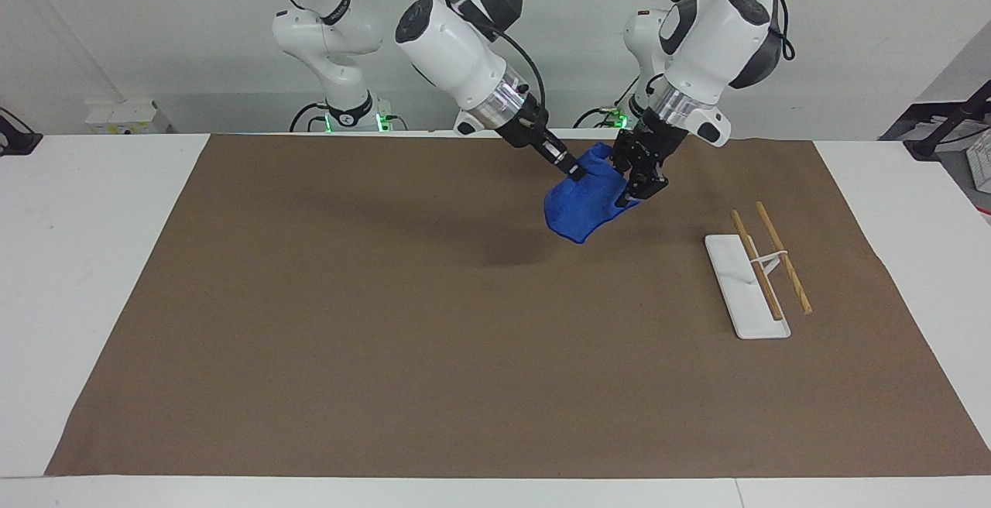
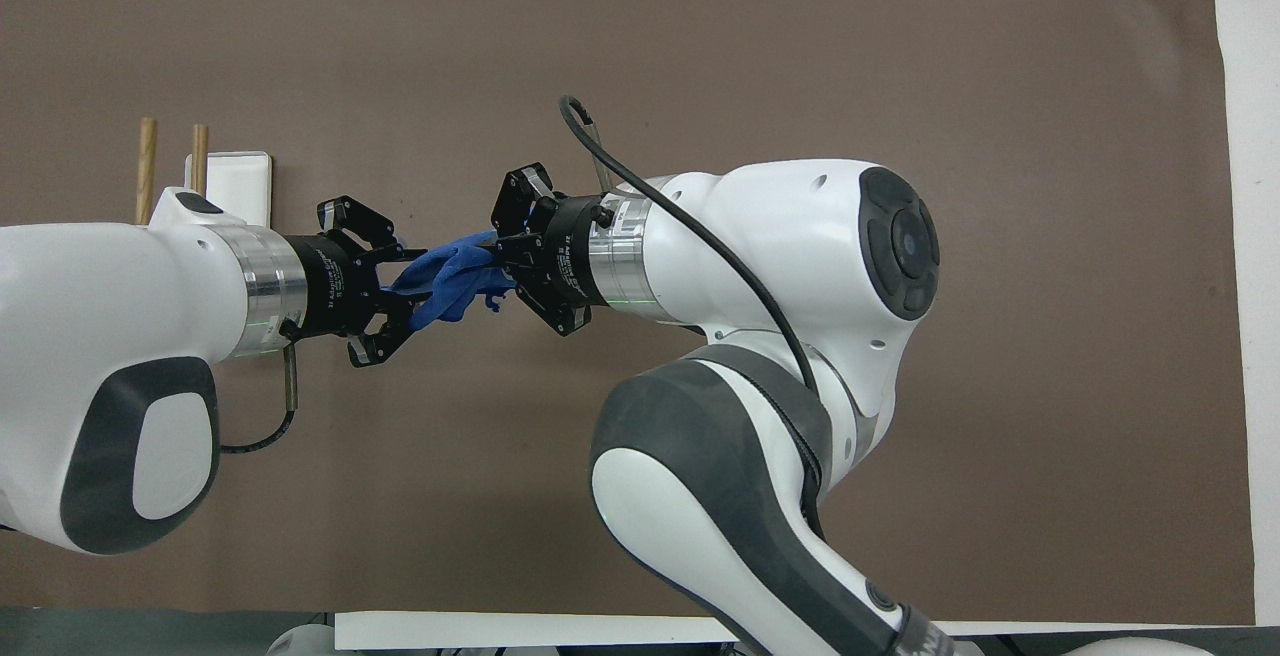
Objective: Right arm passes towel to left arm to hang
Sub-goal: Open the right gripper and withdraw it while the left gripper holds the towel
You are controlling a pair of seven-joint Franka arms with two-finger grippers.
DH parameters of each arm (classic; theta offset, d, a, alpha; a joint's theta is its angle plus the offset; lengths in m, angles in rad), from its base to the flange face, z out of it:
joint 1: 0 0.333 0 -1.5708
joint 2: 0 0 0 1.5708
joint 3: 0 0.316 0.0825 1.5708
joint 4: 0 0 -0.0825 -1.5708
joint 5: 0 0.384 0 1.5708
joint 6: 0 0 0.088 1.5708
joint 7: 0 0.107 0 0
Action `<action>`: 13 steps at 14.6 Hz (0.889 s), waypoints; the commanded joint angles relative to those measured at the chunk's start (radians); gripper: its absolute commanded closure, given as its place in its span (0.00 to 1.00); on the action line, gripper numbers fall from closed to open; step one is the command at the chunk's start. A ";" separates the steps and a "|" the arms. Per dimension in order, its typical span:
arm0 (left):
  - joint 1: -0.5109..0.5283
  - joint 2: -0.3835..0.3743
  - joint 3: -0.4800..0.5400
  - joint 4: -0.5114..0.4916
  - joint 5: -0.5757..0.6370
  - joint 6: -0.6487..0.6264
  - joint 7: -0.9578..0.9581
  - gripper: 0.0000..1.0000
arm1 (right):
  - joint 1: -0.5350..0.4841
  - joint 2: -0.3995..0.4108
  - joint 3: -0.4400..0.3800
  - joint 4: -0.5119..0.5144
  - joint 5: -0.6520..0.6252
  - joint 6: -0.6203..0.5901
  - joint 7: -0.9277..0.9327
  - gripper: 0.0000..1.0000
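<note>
I should open my right gripper and move it away only once my left gripper, which is still closing, has shut on the blue towel (image 2: 455,280). My left gripper should then carry the towel to the rack's rods (image 1: 769,267).
The blue towel (image 1: 582,204) hangs bunched in the air over the brown mat, about midway between the table's front and back edges. My right gripper (image 1: 575,171) is shut on the towel's upper part; it also shows in the overhead view (image 2: 503,272). My left gripper (image 1: 629,185) has come in from the rack's end of the table. Its fingers have narrowed onto the towel's free edge, which shows between them in the overhead view (image 2: 405,286). The towel (image 2: 452,274) stretches between the two grippers.
A white rack (image 1: 734,279) with two wooden rods (image 1: 783,257) stands on the brown mat (image 1: 387,338) toward the left arm's end of the table. In the overhead view the rack (image 2: 235,181) is partly covered by the left arm.
</note>
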 commanded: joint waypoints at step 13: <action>0.005 0.021 0.019 0.003 -0.013 0.103 0.141 1.00 | -0.010 -0.033 -0.025 -0.041 -0.005 0.000 -0.274 0.00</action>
